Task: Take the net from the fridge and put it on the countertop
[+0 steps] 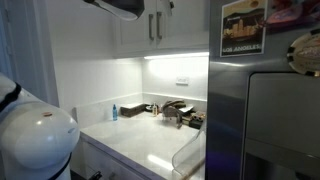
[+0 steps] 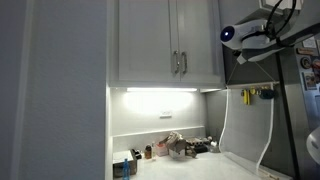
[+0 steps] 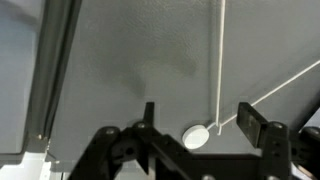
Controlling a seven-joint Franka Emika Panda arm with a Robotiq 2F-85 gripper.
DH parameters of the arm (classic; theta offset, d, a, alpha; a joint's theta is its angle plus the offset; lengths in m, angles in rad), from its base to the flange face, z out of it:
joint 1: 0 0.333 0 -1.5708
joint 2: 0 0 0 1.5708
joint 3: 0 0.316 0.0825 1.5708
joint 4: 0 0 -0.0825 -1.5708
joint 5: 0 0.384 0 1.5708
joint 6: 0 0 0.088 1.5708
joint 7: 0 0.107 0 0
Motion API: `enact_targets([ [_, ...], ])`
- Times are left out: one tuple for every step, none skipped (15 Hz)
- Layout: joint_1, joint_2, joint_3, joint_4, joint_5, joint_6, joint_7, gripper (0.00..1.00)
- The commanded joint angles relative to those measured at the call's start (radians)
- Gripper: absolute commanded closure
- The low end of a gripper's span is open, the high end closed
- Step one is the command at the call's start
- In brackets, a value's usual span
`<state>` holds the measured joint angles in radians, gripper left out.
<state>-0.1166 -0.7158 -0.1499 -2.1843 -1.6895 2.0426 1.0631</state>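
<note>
The cord [image 3: 218, 122] beside the white hook is still beyond my gripper's open fingers, so I should move closer to the fridge and grip the cord [image 3: 220, 92] before I lift.
The net hangs on the grey fridge [image 2: 296, 120]; its thin pale cord [image 2: 224, 122] runs down the fridge's side. In the wrist view the cord [image 3: 220, 60] hangs from a round white hook [image 3: 197, 135] on the fridge face [image 3: 120, 60]. A whitish curved loop [image 1: 188, 155] shows beside the fridge [image 1: 228, 115]. My gripper [image 3: 200, 122] is open, its fingers on either side of the hook and the cord's end, close to the fridge. It is high up near the fridge's top [image 2: 246, 36]. The white countertop [image 1: 140, 145] lies below and shows in both exterior views [image 2: 215, 162].
A grey bag and small boxes stand at the back of the countertop, with small bottles [image 2: 148, 152] near the wall. White cabinets [image 2: 165, 45] hang above. A small yellow thing [image 2: 250, 95] is on the fridge. A poster [image 1: 244, 27] is on the fridge front.
</note>
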Motion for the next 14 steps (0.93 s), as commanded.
enact_targets([
  [0.022,-0.003,-0.017,0.007,0.000,-0.023,-0.017,0.00],
  [0.021,0.003,-0.023,0.008,0.000,-0.021,-0.016,0.00],
  [0.022,0.007,-0.029,0.009,-0.001,-0.017,-0.015,0.00],
  [0.022,0.015,-0.035,0.011,-0.001,-0.015,-0.013,0.00],
  [0.023,0.021,-0.040,0.014,-0.001,-0.014,-0.013,0.25],
  [0.025,0.026,-0.046,0.016,0.000,-0.014,-0.012,0.26],
  [0.026,0.031,-0.049,0.018,0.001,-0.014,-0.012,0.34],
  [0.026,0.033,-0.049,0.020,0.002,-0.014,-0.012,0.42],
  [0.027,0.033,-0.048,0.022,0.000,-0.014,-0.011,0.51],
  [0.028,0.034,-0.047,0.024,0.001,-0.014,-0.012,0.57],
  [0.029,0.035,-0.048,0.024,0.001,-0.013,-0.012,0.64],
  [0.031,0.039,-0.049,0.026,0.001,-0.012,-0.012,0.73],
  [0.033,0.040,-0.047,0.026,0.001,-0.013,-0.011,0.80],
  [0.034,0.040,-0.047,0.024,0.002,-0.014,-0.011,0.74],
])
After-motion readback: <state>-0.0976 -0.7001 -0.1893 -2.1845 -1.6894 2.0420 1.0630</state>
